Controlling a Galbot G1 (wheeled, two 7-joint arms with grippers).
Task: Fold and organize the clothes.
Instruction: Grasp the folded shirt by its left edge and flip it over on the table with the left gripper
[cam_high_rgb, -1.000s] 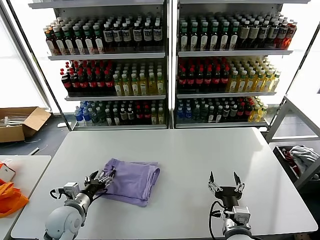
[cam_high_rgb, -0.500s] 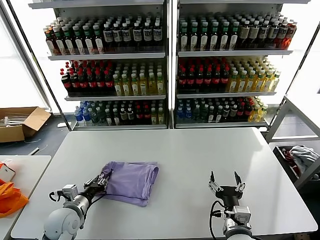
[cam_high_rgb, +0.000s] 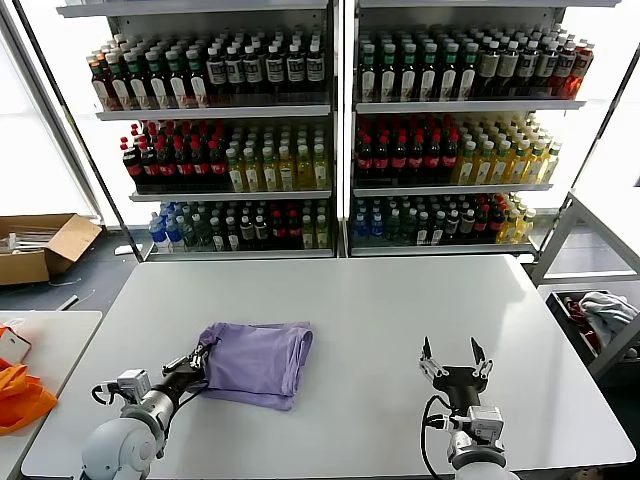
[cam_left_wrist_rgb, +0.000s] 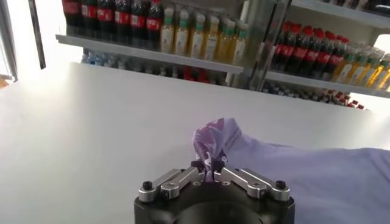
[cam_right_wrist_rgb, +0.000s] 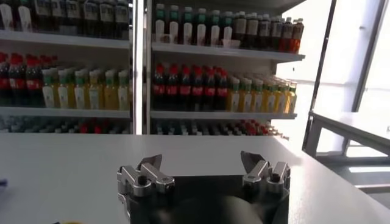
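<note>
My left gripper should carry the pinched corner (cam_left_wrist_rgb: 212, 141) past the lavender T-shirt's opposite edge (cam_high_rgb: 300, 357) so my right gripper can take it, because the corner is far from my right gripper.
A folded lavender T-shirt (cam_high_rgb: 255, 361) lies on the white table (cam_high_rgb: 380, 310), left of the middle near the front. My left gripper (cam_high_rgb: 196, 362) is at the shirt's left edge, shut on a pinched corner of the fabric. In the left wrist view that corner (cam_left_wrist_rgb: 213, 141) rises bunched from between the closed left gripper (cam_left_wrist_rgb: 208, 169), with darker purple print showing on it. My right gripper (cam_high_rgb: 453, 361) hovers open over bare table at the front right, far from the shirt. The right wrist view shows the right gripper (cam_right_wrist_rgb: 201, 167) with nothing between its spread fingers.
Drink shelves (cam_high_rgb: 330, 140) full of bottles stand behind the table. A side table with an orange bag (cam_high_rgb: 20, 395) is at the left, a cardboard box (cam_high_rgb: 40, 245) on the floor beyond it. A bin with cloth (cam_high_rgb: 600, 320) stands at the right.
My left gripper has closed on the shirt's left corner and drawn back slightly toward the front left; the shirt has shifted a little with it. The right arm has stayed put.
</note>
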